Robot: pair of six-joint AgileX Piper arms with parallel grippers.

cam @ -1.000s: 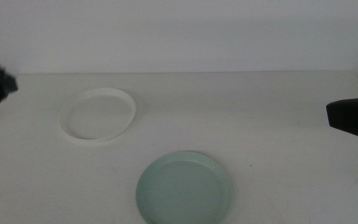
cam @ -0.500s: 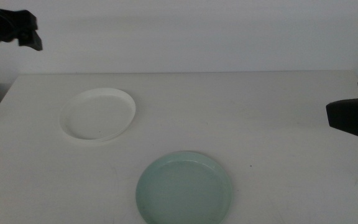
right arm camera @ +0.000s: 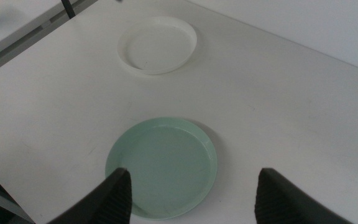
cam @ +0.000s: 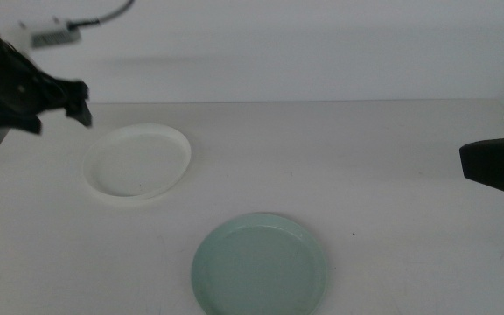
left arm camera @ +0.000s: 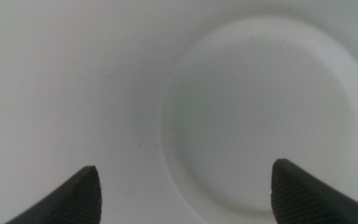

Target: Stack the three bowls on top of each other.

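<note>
The white plate will hide the pale mint green plate almost completely when I stack them, because the pale mint green plate has a matching round rim.
The white plate lies at the left of the table. The pale mint green plate lies near the front middle. The grey bowl is out of view. My left gripper hovers just behind and left of the white plate, open and empty. In the left wrist view the white plate lies below the open left gripper. My right gripper waits at the table's right edge. In the right wrist view it is open, facing the mint plate, with the white plate beyond.
The white table ends at a pale back wall. A cable and a small white box hang above the left arm. A darker strip runs past the table's left edge.
My left arm has come in from the left edge, first high by the wall, then right and down towards the white plate. The plates and the right arm have not moved.
</note>
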